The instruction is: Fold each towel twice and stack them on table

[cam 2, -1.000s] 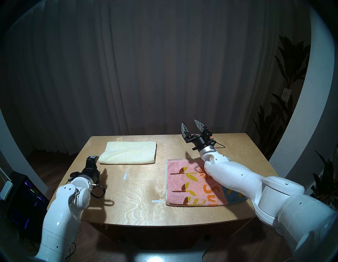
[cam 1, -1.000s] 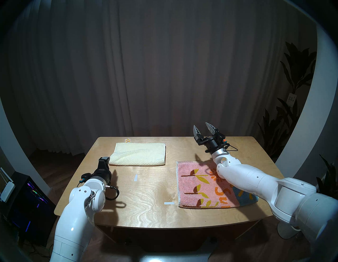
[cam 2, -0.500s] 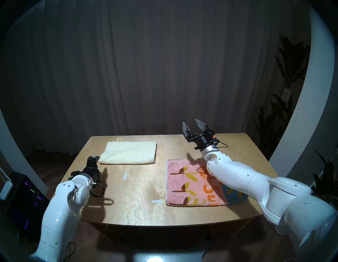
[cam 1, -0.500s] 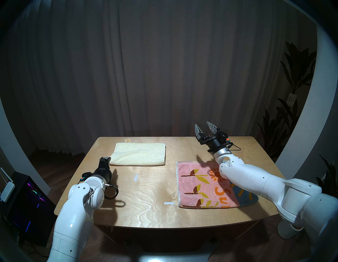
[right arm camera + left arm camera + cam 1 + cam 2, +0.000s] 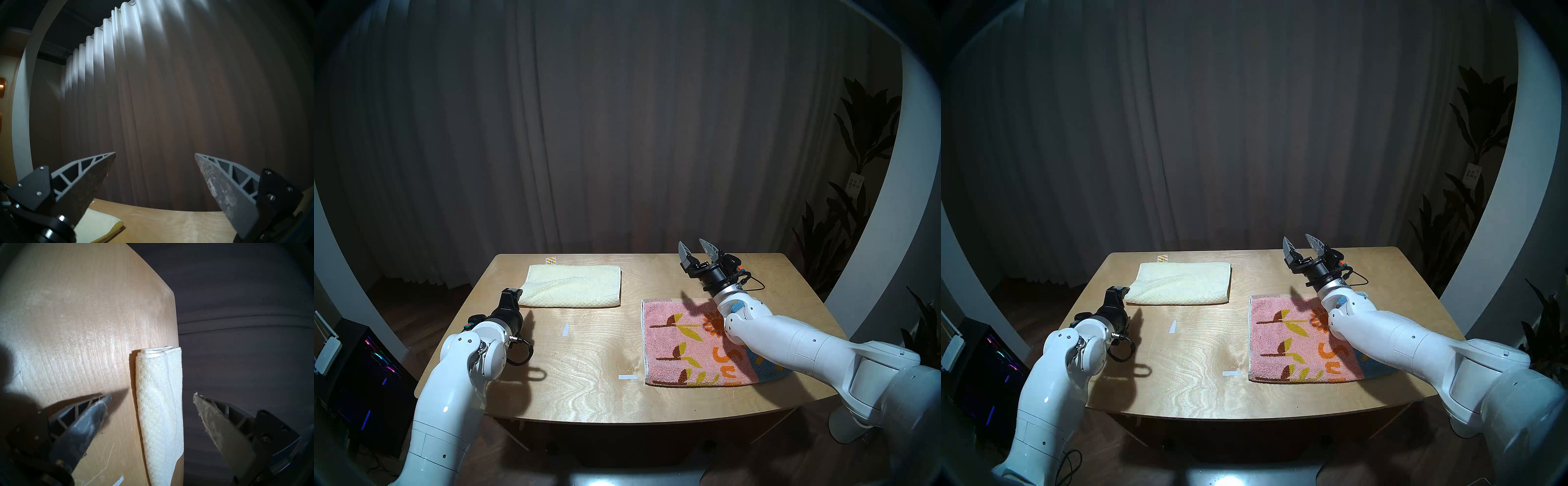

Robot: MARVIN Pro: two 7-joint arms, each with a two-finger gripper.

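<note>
I expect the towel's layers to fold over together into a compact pad when I lift and carry the cream-yellow towel's end across, because the towel's layered edges lie stacked.
The cream-yellow towel lies folded at the far left of the table. My left gripper is open just in front of its near left end; in the left wrist view the towel runs between the spread fingers. The pink and blue towel lies flat on the right, partly covered by my right forearm. My right gripper is open and empty, raised above the table beyond that towel's far edge and pointing at the curtain.
Two white tape marks lie mid-table, and an orange-striped sticker is at the far edge. A computer tower stands on the floor to the left, plants to the right, and a curtain behind.
The right gripper has come down and shifted slightly right, still open. The left gripper has edged a little closer to the cream towel's end. Both towels lie as before.
</note>
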